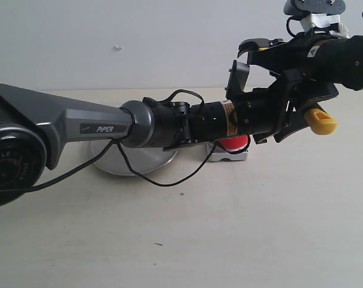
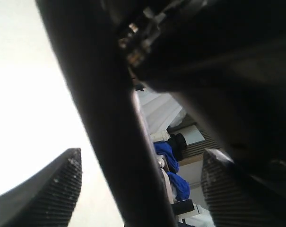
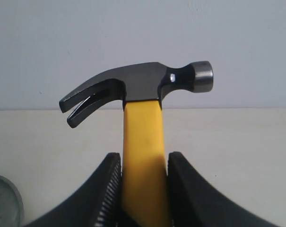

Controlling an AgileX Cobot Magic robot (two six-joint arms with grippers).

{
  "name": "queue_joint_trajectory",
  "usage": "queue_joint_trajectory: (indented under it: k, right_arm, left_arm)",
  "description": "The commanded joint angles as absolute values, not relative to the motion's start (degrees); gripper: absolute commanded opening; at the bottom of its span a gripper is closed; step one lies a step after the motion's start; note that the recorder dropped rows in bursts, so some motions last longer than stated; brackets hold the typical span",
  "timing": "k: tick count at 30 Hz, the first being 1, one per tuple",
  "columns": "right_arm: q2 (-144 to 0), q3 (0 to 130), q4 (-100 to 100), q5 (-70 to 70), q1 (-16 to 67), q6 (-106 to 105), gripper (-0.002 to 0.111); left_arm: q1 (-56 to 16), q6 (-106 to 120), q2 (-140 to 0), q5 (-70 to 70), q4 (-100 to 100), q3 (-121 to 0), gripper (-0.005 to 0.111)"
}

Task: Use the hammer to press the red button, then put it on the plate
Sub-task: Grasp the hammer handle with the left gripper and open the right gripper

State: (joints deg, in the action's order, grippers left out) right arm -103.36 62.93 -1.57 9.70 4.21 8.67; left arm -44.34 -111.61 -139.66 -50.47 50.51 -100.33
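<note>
The hammer looks as long as the silver plate (image 1: 133, 159) is across, so its head and yellow tip (image 1: 321, 122) should stick out past the plate's rim when the robot places the hammer.
My right gripper (image 3: 143, 163) is shut on the yellow handle of the hammer (image 3: 143, 85), whose dark head and claw stand upright beyond the fingers. In the exterior view the hammer's yellow looped tip (image 1: 322, 120) pokes out at the right, below the right arm. My left gripper (image 1: 300, 113) reaches across to that end of the handle. Its ribbed fingers (image 2: 62, 189) stand wide apart with a dark bar (image 2: 119, 142) between them, untouched. The red button (image 1: 234, 143) and the silver plate (image 1: 130, 161) lie mostly hidden behind the left arm.
The left arm (image 1: 103, 126) spans the table from the left edge to past the middle, with a loose black cable (image 1: 163, 182) hanging under it. The plate's rim (image 3: 3, 201) shows at a corner of the right wrist view. A pale wall stands behind the beige table.
</note>
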Motion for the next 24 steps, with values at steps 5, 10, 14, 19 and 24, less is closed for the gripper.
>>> queue_joint_trajectory:
  k: [5,10,14,19,24]
  right_arm:
    - [-101.92,63.23,-1.21,13.53,4.36,8.01,0.0]
    - [-101.92,63.23,-1.21,13.06,4.35,7.88,0.0]
    - [-101.92,63.23,-1.21,13.06,4.35,7.57,0.0]
    - [-101.92,63.23,-1.21,12.8,4.35,7.6,0.0]
    - [-101.92,63.23,-1.21,12.45,4.35,6.37,0.0]
  left_arm:
    - [-43.4,-111.86,-139.58,-49.5,48.04,-100.75,0.068]
    - [-43.4,-111.11,-139.58,-49.48,47.55,-101.42,0.054]
    - [-43.4,-111.73,-139.58,-48.94,50.32,-103.04,0.056]
    - [-43.4,-113.8,-139.58,-48.44,51.09,-103.28,0.053]
    - [-43.4,-114.21,-139.58,-48.38,51.84,-103.28,0.036]
